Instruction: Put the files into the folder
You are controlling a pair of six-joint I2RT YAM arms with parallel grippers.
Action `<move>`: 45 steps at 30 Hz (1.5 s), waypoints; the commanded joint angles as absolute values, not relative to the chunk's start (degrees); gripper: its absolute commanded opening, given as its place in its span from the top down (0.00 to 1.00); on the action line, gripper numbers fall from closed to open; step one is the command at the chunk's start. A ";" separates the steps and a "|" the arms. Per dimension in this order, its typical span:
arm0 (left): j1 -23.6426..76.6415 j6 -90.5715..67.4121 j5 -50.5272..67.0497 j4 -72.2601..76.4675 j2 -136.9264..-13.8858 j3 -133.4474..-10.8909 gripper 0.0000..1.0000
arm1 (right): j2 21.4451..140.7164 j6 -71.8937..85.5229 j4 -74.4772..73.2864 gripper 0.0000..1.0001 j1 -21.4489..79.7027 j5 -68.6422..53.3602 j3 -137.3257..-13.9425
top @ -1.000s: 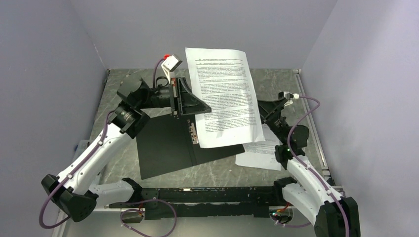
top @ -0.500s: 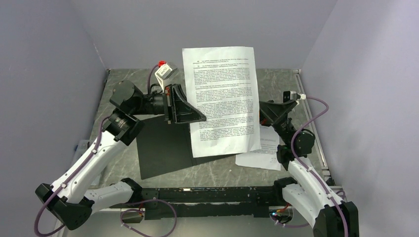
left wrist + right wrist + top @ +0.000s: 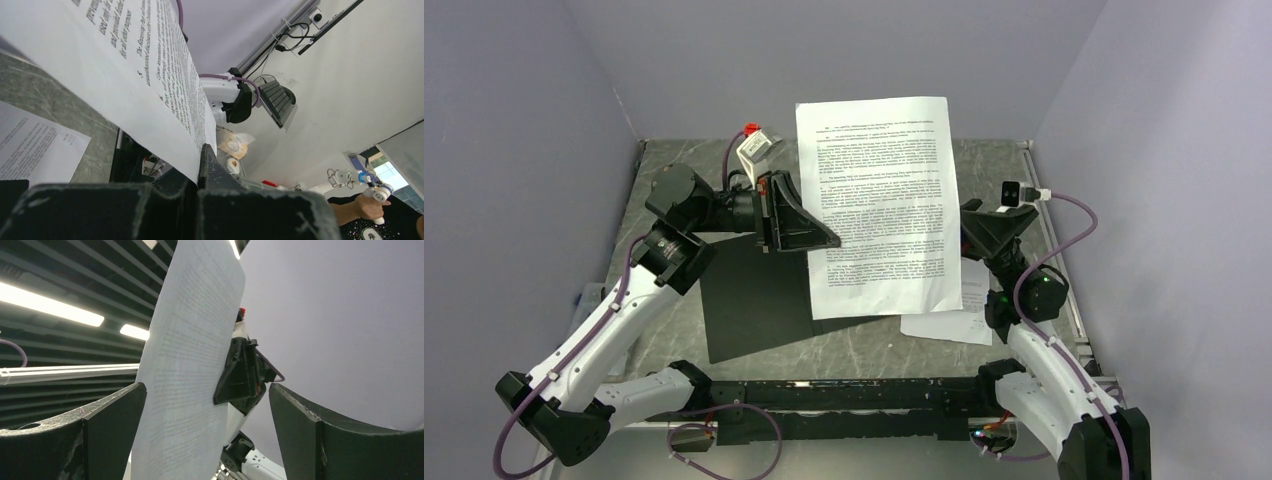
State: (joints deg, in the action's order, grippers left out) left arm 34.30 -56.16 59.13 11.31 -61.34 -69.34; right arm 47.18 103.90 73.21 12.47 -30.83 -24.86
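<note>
The sheet (image 3: 882, 205) is stretching out sideways from my left gripper towards my right one, and its loose edge (image 3: 954, 222) is not yet between my right gripper's open fingers, so I should turn that gripper and bring its fingers around the edge next; it's too early to close them.
One of the files, a white sheet (image 3: 879, 205) of dense text, hangs upright above the table. My left gripper (image 3: 828, 238) is shut on its left edge; the left wrist view shows the sheet (image 3: 125, 75) pinched at the fingertips of that gripper (image 3: 200, 156). The folder (image 3: 749, 300) lies open on the table, black inside up, below and left of the sheet. My right gripper (image 3: 974, 225) is open at the sheet's right edge. In the right wrist view the sheet (image 3: 190, 365) stands beyond its spread fingers (image 3: 117, 412), not yet between them. Another file (image 3: 949, 325) lies flat on the table.
Grey walls close in the marbled table (image 3: 894, 345) at the back and on both sides. A metal rail (image 3: 1049, 240) runs along its right edge. The arm bases and a black bar (image 3: 844, 395) line the near edge.
The held sheet has swung more upright and slightly right. My right gripper has risen and tilted up toward the sheet's right edge, still open. The left arm drew back a little to the left.
</note>
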 commanded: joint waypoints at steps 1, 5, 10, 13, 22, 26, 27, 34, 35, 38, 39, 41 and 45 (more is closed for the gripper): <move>34.01 -54.06 60.99 12.92 -61.09 -70.05 0.97 | 47.00 106.89 81.76 0.02 12.30 -31.18 -28.33; 34.01 -52.91 61.22 11.80 -61.00 -70.52 0.97 | 46.10 106.87 80.59 0.03 12.30 -31.92 -30.18; 34.01 -52.12 61.46 10.93 -61.21 -70.98 0.97 | 45.69 107.30 79.76 0.03 12.30 -32.78 -32.03; 34.01 -51.71 61.53 10.43 -61.24 -71.04 0.97 | 45.85 108.19 80.69 0.03 12.30 -33.19 -32.75; 34.01 -49.78 61.23 7.64 -61.52 -72.65 0.97 | 44.78 103.27 72.32 0.03 12.39 -38.81 -37.05; 34.01 -46.91 60.46 3.20 -61.35 -73.58 0.97 | 41.35 90.56 51.02 0.04 12.72 -43.94 -42.26; 34.01 -46.05 60.24 2.07 -61.35 -73.86 0.97 | 41.02 88.98 48.46 0.04 12.69 -44.88 -43.10; 34.01 -38.97 58.22 -8.77 -61.30 -75.37 0.97 | 41.30 75.45 24.76 0.15 12.81 -52.09 -52.42; 34.01 -38.17 57.83 -9.83 -61.16 -75.49 0.97 | 41.10 71.91 19.52 0.17 12.81 -52.45 -54.51; 34.01 -36.99 57.43 -11.88 -61.09 -75.50 0.97 | 41.23 64.27 8.66 0.21 12.76 -53.93 -58.60; 34.01 -36.69 57.28 -12.39 -61.08 -75.50 0.97 | 41.57 62.24 6.25 0.23 12.78 -54.71 -59.58; 34.01 -36.64 57.22 -12.76 -61.16 -75.44 0.97 | 41.85 59.45 2.11 0.27 12.77 -55.28 -60.77; 34.01 -36.40 56.75 -13.24 -60.96 -75.56 0.97 | 42.27 54.62 -5.58 0.34 12.83 -55.61 -61.62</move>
